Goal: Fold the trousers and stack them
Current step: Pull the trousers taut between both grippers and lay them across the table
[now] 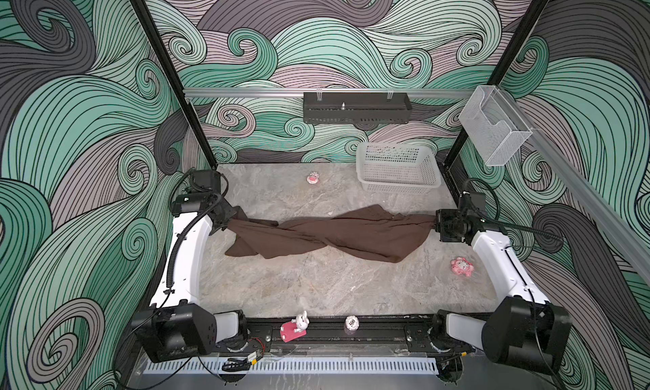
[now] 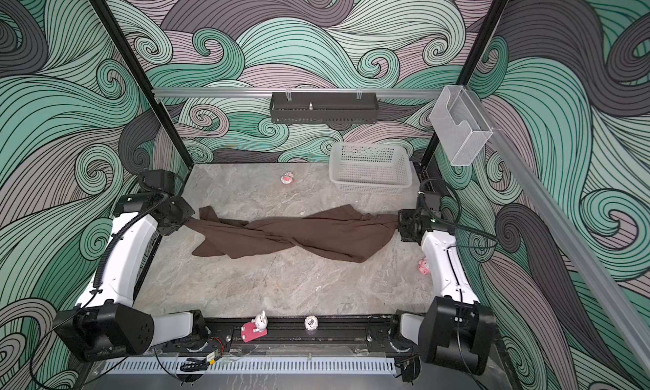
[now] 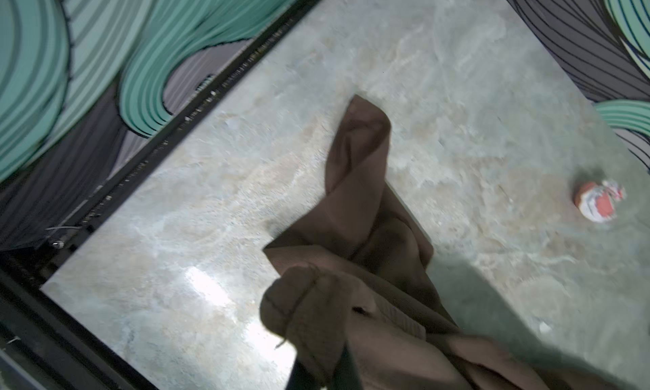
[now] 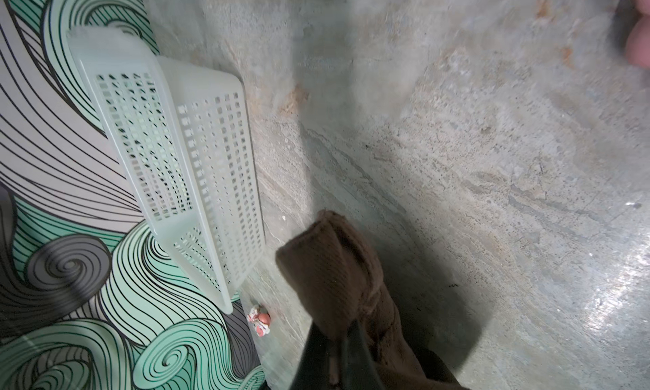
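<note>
Next, I pull my left gripper away from my right gripper before both lay the trousers toward the front point(image 1: 325, 285), because the trousers lie slack and twisted point(image 1: 325, 243) near the centre.
The dark brown trousers point(image 1: 351, 233) point(image 2: 316, 233) stretch across the middle of the marble table, twisted once near the centre, with loose folds sagging toward the front. My left gripper point(image 1: 232, 223) point(image 2: 190, 220) is shut on their left end. My right gripper point(image 1: 434, 224) point(image 2: 399, 224) is shut on their right end. In the left wrist view a bunched brown hem point(image 3: 316, 311) pokes out past the shut left gripper point(image 3: 323, 370). The right wrist view shows a ribbed brown fold point(image 4: 334, 265) pinched in the right gripper point(image 4: 337, 353).
A white mesh basket point(image 1: 397, 168) point(image 4: 183, 159) stands at the back right. Small toys lie about: a red-white figure point(image 1: 312, 178) at the back, a pink one point(image 1: 462, 266) by the right arm, a rabbit point(image 1: 295, 326) and a ball point(image 1: 351, 323) on the front rail.
</note>
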{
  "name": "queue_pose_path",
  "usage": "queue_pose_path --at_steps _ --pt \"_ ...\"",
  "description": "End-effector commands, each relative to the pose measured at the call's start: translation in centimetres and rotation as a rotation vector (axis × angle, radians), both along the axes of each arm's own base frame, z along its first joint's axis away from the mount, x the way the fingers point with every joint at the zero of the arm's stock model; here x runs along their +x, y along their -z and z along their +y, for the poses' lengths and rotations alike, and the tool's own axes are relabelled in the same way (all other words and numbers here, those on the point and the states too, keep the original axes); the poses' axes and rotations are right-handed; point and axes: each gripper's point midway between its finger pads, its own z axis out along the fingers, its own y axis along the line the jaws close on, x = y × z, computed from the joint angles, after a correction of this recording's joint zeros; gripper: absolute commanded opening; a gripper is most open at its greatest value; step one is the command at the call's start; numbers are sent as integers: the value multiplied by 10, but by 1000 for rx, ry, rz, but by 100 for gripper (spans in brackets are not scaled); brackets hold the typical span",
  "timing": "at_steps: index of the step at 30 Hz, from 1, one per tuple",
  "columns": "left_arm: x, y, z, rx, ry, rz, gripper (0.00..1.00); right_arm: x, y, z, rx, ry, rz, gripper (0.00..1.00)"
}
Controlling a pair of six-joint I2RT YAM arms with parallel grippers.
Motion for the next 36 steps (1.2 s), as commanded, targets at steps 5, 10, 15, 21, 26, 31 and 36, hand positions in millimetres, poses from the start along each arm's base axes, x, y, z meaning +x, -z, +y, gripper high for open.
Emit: queue_pose_path --at_steps 5,10,15,21,26,31,36 --pt "-28 6 76 85 -214 47 0 7 -13 -40 -21 171 5 0" --pt "-27 15 98 46 -311 23 0 2 -7 -54 1 236 38 0" --pt "-12 8 125 -35 -413 -74 0 0 -6 -62 17 265 66 0" --pt "57 -32 134 -216 -428 -293 0 35 -27 -53 106 235 3 0" --pt "77 -70 137 -256 -448 -391 0 64 -70 -52 112 184 -116 0" --pt "49 -58 137 -221 -507 -328 0 44 -63 -56 73 181 -85 0" --pt "-21 -1 139 -172 -653 -136 0 -19 -17 -61 3 221 89 0"
